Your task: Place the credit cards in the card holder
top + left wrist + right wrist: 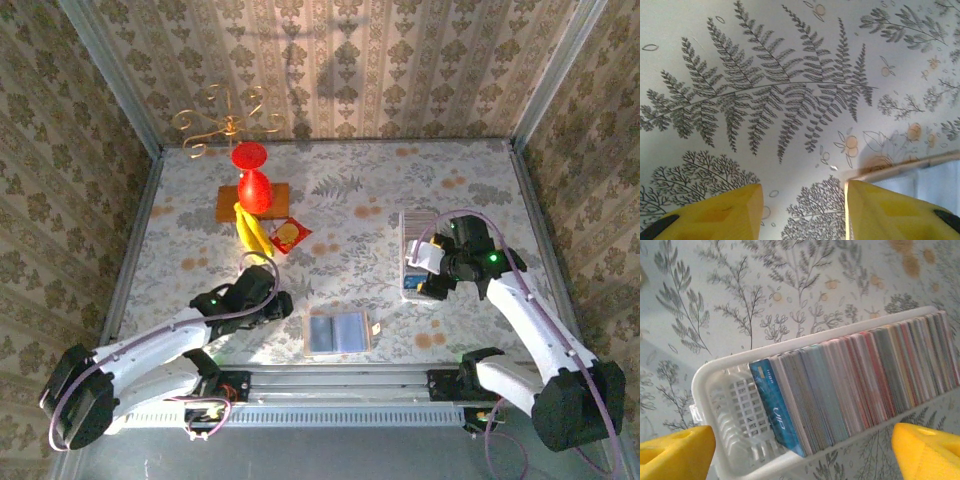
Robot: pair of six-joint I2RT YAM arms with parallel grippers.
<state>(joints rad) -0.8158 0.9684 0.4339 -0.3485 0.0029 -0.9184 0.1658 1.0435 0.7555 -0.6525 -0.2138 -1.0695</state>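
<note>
I should keep lowering my right gripper, one finger into the tray's empty space (pixel 742 415) that the blue card (pixel 777 407) faces, until its fingers close on the blue card.
The card holder (pixel 340 332) lies open and flat near the table's front edge, tan at the rim and pale blue-grey inside. Its tan edge (pixel 900 170) shows in the left wrist view just right of my left gripper (pixel 804 192), which is open over bare tablecloth. In the top view my left gripper (pixel 283 303) sits just left of the holder. Several credit cards (pixel 860 385) stand on edge in a white slotted tray (pixel 725 405), a blue one (pixel 772 405) foremost. My right gripper (pixel 802 455) hangs wide open above them, holding nothing. It hovers over the tray (pixel 405 225).
At the back left stand a red ornament (pixel 252 188) on a wooden block (pixel 228 205), a banana (pixel 253 235) and a red-and-yellow snack packet (pixel 289 235). A gold wire ornament (pixel 225 125) is by the back wall. Patterned walls close in three sides.
</note>
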